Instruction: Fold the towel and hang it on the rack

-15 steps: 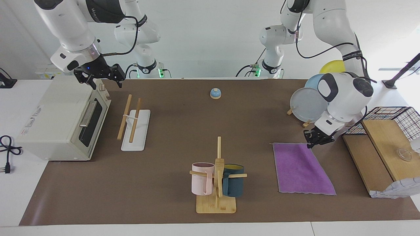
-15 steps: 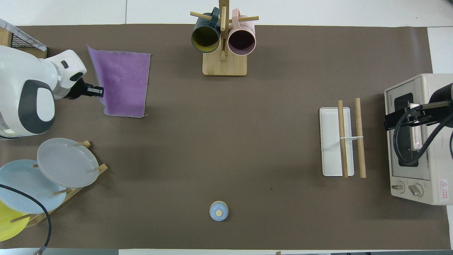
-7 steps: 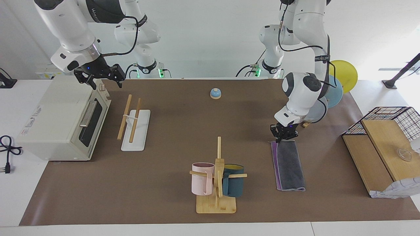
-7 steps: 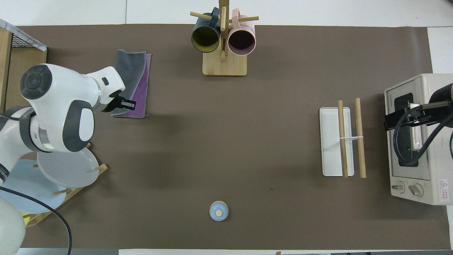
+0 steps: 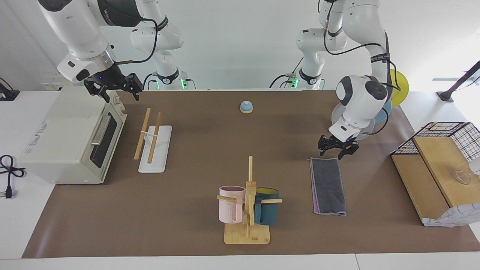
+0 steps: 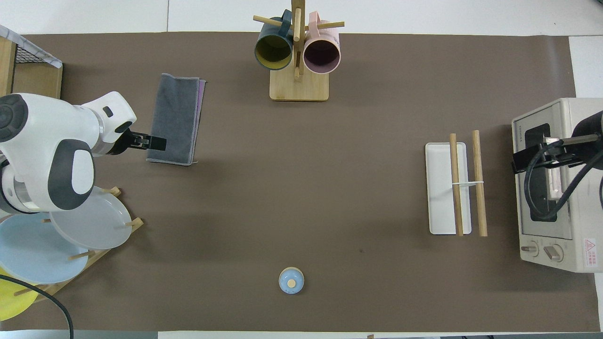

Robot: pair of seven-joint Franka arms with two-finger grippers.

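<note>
The towel's purple edge (image 6: 199, 112) has thin layers loosely stacked along it, so I expect the towel to bunch and sag around my left gripper when I lift it.
The towel (image 5: 328, 185) lies folded in half on the brown mat, dark grey face up, with a thin purple edge showing along one long side; it also shows in the overhead view (image 6: 175, 117). My left gripper (image 5: 337, 152) is open and empty, raised just over the towel's end nearest the robots; it also shows in the overhead view (image 6: 153, 141). The rack (image 5: 152, 138), two wooden rods over a white base, stands beside the toaster oven and shows in the overhead view too (image 6: 453, 179). My right gripper (image 5: 122, 95) waits open over the oven's corner (image 6: 537, 157).
A bamboo mug stand (image 5: 247, 228) with two mugs stands beside the towel, at the mat's edge farthest from the robots. A toaster oven (image 5: 67, 135) is at the right arm's end. A blue bell (image 5: 246, 107), a plate stand (image 6: 85, 216) and a wooden box with a wire basket (image 5: 431, 168) are around.
My left gripper carried the towel's edge over, folding it grey face up, then let go, opened and rose back toward the left arm's end. The right arm has not moved.
</note>
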